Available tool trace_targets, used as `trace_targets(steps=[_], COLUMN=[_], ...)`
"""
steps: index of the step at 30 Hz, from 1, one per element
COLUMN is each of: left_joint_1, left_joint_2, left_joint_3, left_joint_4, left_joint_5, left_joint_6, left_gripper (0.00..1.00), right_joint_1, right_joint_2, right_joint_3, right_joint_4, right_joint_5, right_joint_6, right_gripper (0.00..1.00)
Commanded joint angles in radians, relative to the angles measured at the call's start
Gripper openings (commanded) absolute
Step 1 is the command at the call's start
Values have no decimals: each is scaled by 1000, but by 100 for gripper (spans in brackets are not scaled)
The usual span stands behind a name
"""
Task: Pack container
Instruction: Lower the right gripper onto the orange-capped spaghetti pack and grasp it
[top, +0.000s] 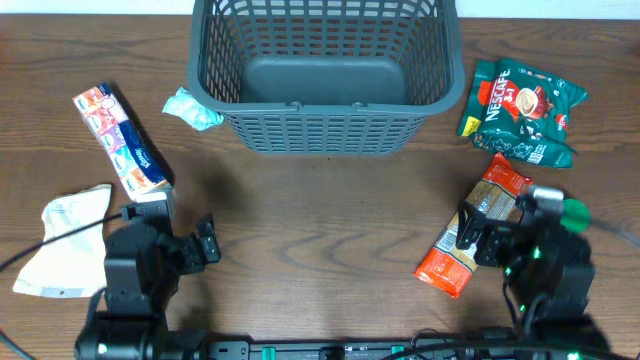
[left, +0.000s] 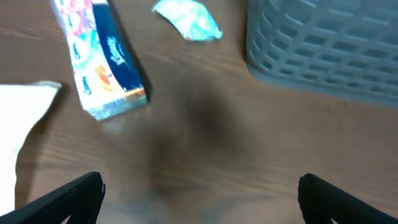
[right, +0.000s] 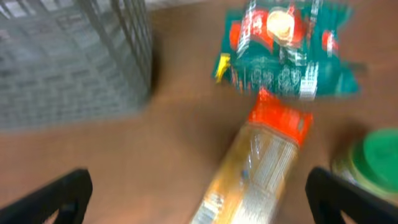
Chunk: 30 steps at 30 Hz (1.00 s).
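Note:
The orange and clear packet (right: 250, 160) lies at a slant under the fingers of the robot's right gripper, so next the right gripper turns square across the packet (top: 492, 198) before it closes.
The dark grey slotted basket (top: 325, 75) stands at the back middle of the table with nothing inside; it also shows in the left wrist view (left: 323, 46) and the right wrist view (right: 68, 56). My left gripper (top: 190, 245) is open and empty above bare table, just below a blue and white tissue pack (top: 120, 140) (left: 102, 62). My right gripper (top: 480, 235) is open and hovers over an orange and clear packet (top: 470, 235) (right: 261, 168), its fingers wide on either side of it, not touching.
A green Nescafe bag (top: 525, 110) (right: 286, 50) lies right of the basket. A small teal wrapper (top: 192, 108) (left: 186, 20) lies by the basket's left corner. A white cloth bag (top: 65, 240) is at the front left. A green-lidded jar (top: 572, 213) (right: 373, 155) sits by my right gripper.

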Motion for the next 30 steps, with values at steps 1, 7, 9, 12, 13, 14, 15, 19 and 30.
trace_targets(steps=[1, 7, 9, 12, 13, 14, 15, 19, 30], left_joint_1=[-5, -5, -5, -5, -5, -5, -5, -5, -5], left_joint_2=[95, 213, 225, 224, 224, 224, 224, 224, 224], left_joint_3=[90, 183, 194, 194, 194, 194, 194, 194, 194], left_joint_4=[-46, -122, -132, -139, -142, -143, -143, -143, -140], left_joint_5=[55, 57, 57, 41, 35, 32, 30, 31, 30], left_joint_6=[-16, -16, -16, -14, -12, -12, -12, -12, -12], left_gripper=[98, 98, 98, 98, 98, 98, 98, 99, 98], right_joint_1=[5, -9, -14, -13, -13, -13, -14, -37, -150], right_joint_2=[166, 467, 543, 622, 637, 645, 649, 658, 752], right_joint_3=[187, 518, 603, 697, 717, 726, 728, 724, 540], right_joint_4=[-156, -578, -682, -759, -774, -775, -769, -748, -522], right_joint_5=[-10, -9, -10, -27, -41, -40, -33, 74, 133], right_joint_6=[116, 230, 226, 218, 218, 218, 215, 315, 350], right_gripper=[99, 99, 99, 99, 99, 99, 99, 99, 99])
